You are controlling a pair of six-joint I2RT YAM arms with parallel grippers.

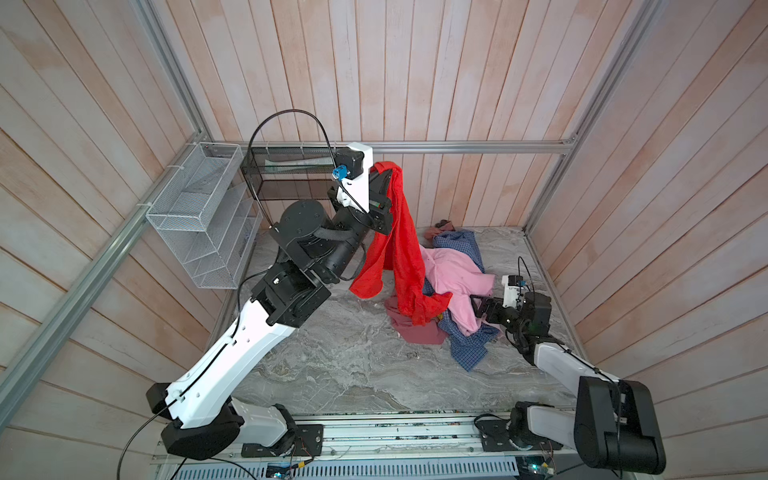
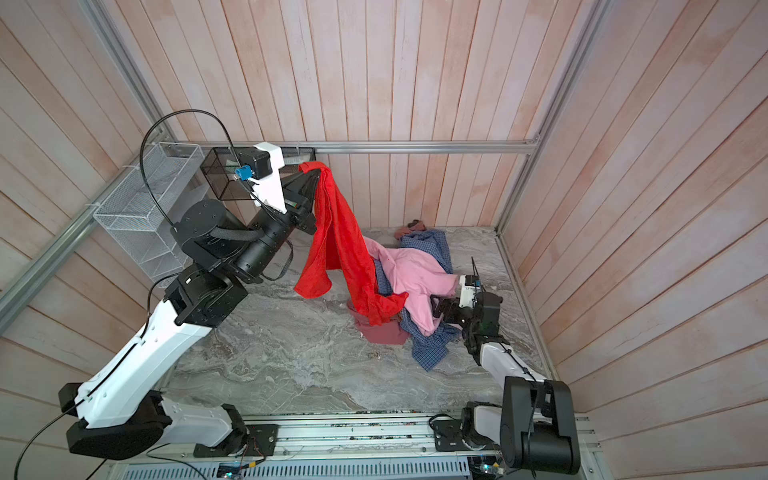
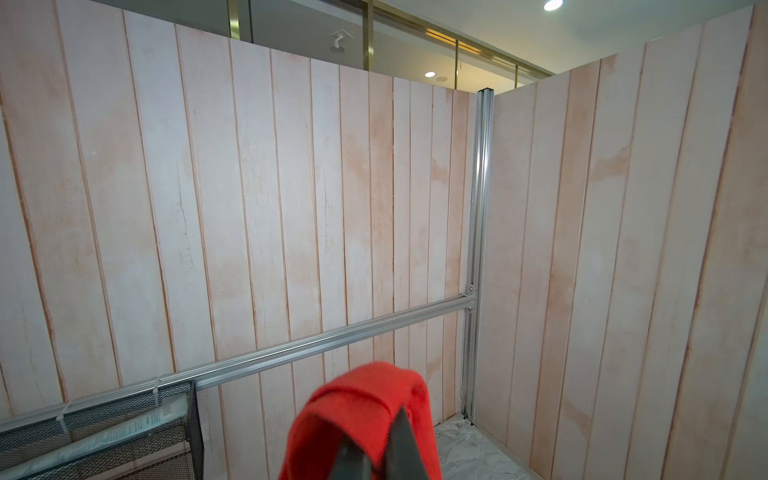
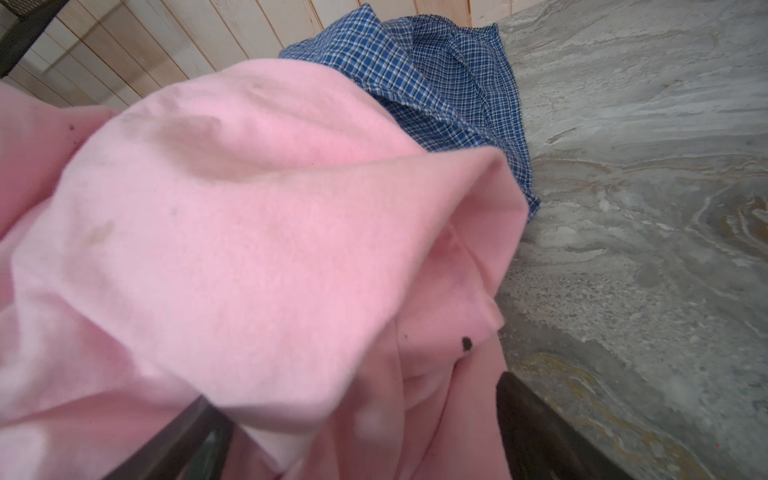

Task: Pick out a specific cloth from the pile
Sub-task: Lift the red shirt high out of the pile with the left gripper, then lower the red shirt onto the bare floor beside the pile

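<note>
The red-orange cloth's lower tail still lies over the pile (image 1: 430, 306) while my left gripper is already high up, so I should swing it clear and bring it down onto open marble (image 1: 342, 321).
My left gripper (image 1: 377, 169) (image 2: 312, 174) is raised high near the back wall, shut on the top fold of the bright red-orange cloth (image 1: 399, 249) (image 2: 340, 249). The cloth hangs in two long folds, and its lower tail still touches the pile (image 1: 440, 316). In the left wrist view the cloth (image 3: 357, 399) drapes over the closed gripper (image 3: 380, 432). The pile holds a light pink cloth (image 1: 453, 278) (image 4: 249, 228), blue checked shirts (image 1: 469, 349) (image 4: 449, 83) and a dusty maroon cloth (image 1: 415, 332). My right gripper (image 1: 480, 305) (image 4: 353, 395) sits low at the pile's right side, open, with pink fabric bulging between its fingers.
A white wire rack (image 1: 199, 216) and a black mesh basket (image 1: 291, 166) hang on the back-left walls, close to my raised left arm. A small brownish cloth (image 1: 444, 225) lies at the back wall. The marble tabletop (image 1: 332, 353) is walled on three sides.
</note>
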